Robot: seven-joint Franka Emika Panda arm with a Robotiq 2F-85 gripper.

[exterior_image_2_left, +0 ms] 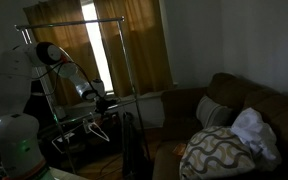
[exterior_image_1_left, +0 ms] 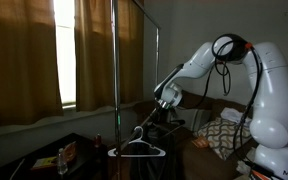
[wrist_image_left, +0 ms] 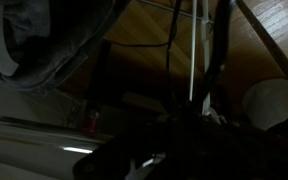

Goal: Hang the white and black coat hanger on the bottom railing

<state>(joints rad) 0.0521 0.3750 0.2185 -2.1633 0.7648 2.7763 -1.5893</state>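
Note:
The coat hanger's hook is up at the bottom railing and the coat hanger's body hangs below. The robot's gripper should keep its hold until the hook sits there, and then let go.
The white coat hanger hangs upright beside the tall rack's pole, with its hook up near the bottom railing. It also shows in an exterior view, under the bottom railing. My gripper is just above and beside the hook, close to the railing, as the exterior view from the other side also shows. The wrist view is very dark. It shows a thin white line in front of my gripper. I cannot tell whether the jaws hold the hanger.
The rack's pole and upper crossbar stand before curtained windows. A low table with small items is behind the rack. A brown couch holds patterned pillows.

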